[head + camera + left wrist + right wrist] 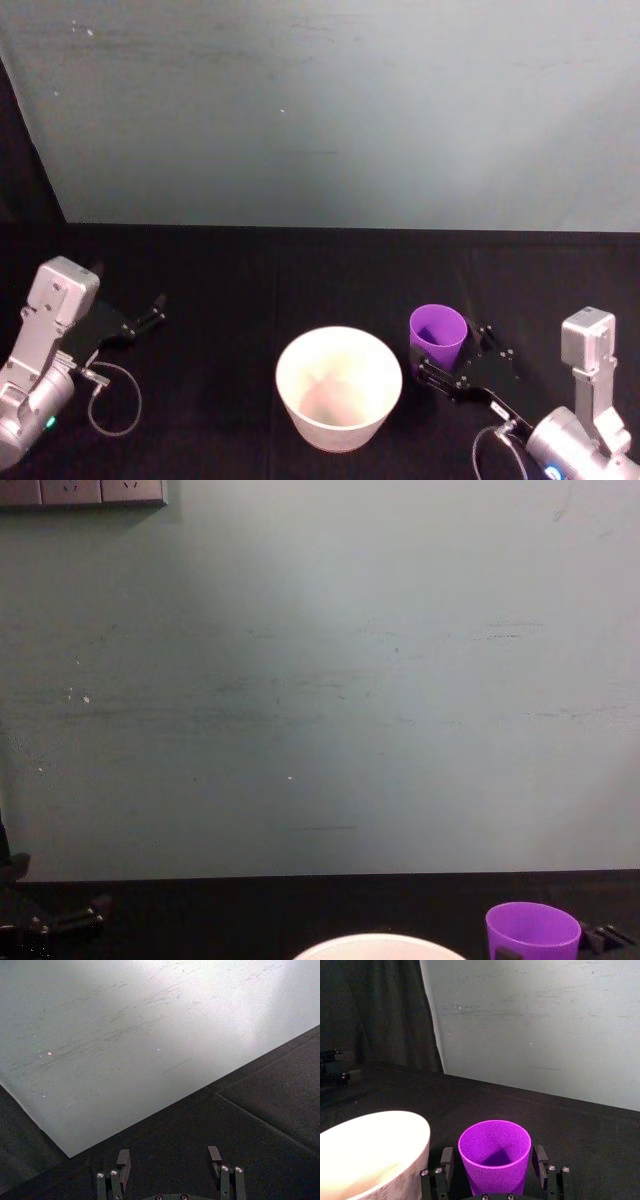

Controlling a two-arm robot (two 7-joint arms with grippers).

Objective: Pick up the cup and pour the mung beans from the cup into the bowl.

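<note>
The cup (533, 936) shows only the purple side (495, 1139) inside, so the mung beans hidden low in it will cover just part of the bowl's bottom when I pour.
The purple cup (438, 335) stands upright on the black table, just right of the white bowl (338, 388). My right gripper (450, 350) is open around the cup, one finger (446, 1159) on each side with a narrow gap to the wall. In the right wrist view the cup (494, 1145) hides its bottom, where the mung beans lie, and the bowl (375, 1135) sits close beside it. The bowl's inside looks pale. My left gripper (150, 313) rests open at the table's far left, holding nothing. In the chest view the cup (532, 930) stands right of the bowl's rim (378, 944).
A pale grey-green wall (330, 110) rises right behind the black tablecloth (250, 280). A loose cable loop (115, 400) hangs by the left arm. Dark cloth closes the left side.
</note>
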